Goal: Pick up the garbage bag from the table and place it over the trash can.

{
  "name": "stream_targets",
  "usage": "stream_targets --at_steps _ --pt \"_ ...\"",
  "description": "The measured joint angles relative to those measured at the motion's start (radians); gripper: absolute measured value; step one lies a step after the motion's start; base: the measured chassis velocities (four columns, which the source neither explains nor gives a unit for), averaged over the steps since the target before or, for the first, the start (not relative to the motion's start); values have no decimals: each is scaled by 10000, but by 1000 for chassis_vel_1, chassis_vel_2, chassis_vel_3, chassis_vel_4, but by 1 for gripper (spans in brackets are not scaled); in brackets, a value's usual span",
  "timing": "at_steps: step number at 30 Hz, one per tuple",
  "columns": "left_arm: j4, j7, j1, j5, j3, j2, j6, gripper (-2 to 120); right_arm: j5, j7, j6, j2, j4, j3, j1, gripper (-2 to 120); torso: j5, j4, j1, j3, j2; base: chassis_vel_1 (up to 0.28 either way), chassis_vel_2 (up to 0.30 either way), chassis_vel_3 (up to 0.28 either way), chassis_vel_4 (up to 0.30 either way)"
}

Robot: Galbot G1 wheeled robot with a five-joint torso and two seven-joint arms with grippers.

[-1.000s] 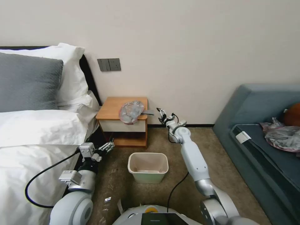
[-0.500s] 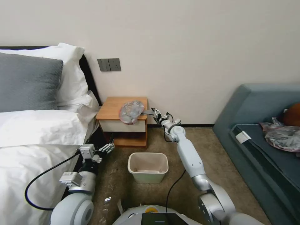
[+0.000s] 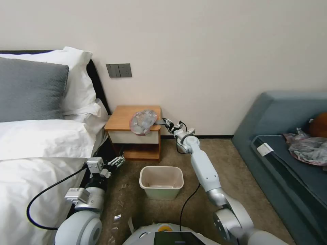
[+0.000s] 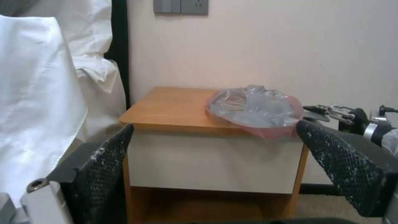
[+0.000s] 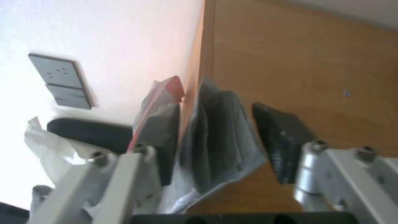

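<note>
The trash can (image 3: 161,193) is empty, so it will come up and tip along when I lift the garbage bag pinched over its thin rim (image 3: 141,178).
The garbage bag (image 3: 143,122) lies crumpled at the front right corner of the table (image 3: 124,117), its pinkish rim hanging over the white drawer front. A flat grey flap of the film (image 5: 215,137) sticks out past the table's right edge. My right gripper (image 3: 165,121) is level with the tabletop at that edge and is closing, its two fingers (image 5: 162,140) on either side of the flap. The trash can (image 3: 161,182) stands empty on the carpet in front of the table. My left gripper (image 3: 117,160) hangs open low beside the bed, facing the table (image 4: 174,105) and bag (image 4: 253,107).
A bed with white bedding (image 3: 37,143) borders the left side. A blue-grey sofa (image 3: 286,136) on the right holds a wider plastic bundle (image 3: 310,149). The wall with a switch plate (image 3: 119,70) runs right behind the table. Open carpet surrounds the trash can.
My right arm has swung left, bringing its gripper from beside the table up to the bag's grey flap at the table's right edge. The left arm has stayed still.
</note>
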Motion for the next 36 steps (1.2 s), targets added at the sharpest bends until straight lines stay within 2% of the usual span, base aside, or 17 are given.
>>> stream_targets --at_steps 1,5,6,13,17,25,28,32,36 --pt "0 0 0 0 0 0 0 100 0 0 0 0 0 0 0 45 0 0 0 0 0 0 0 0 0" --pt "0 20 -15 57 30 -43 -65 100 0 32 30 -47 253 -18 -110 27 0 1 0 -1 0 0 0 0 0" --pt "0 20 -15 57 30 -43 -65 100 0 32 30 -47 253 -18 -110 27 0 1 0 -1 0 0 0 0 0" --pt "0 38 -11 168 72 -123 -152 100 42 195 100 -175 602 -59 -270 1 0 1 0 0 1 0 0 0 0" --pt "0 41 27 231 70 -158 -214 100 274 484 180 -335 1126 -64 -473 0 0 2 0 0 1 0 0 0 0" --pt "0 45 26 266 96 -125 -298 100 1000 1700 606 -994 3388 -325 -1563 0 0 1 -1 -1 1 0 0 0 0" --pt "0 47 -29 267 143 -91 -304 100 1059 2098 862 -1205 4293 -554 -2130 0 1 -1 0 -1 2 0 0 0 0" --pt "0 51 -48 267 175 -82 -308 100 1065 2456 1012 -1276 4853 -688 -2503 0 0 1 0 -1 1 0 0 0 0" --pt "0 47 -63 294 183 -63 -465 100 956 2965 1455 -1358 6097 -976 -3510 0 0 1 -1 -1 1 0 0 0 0"
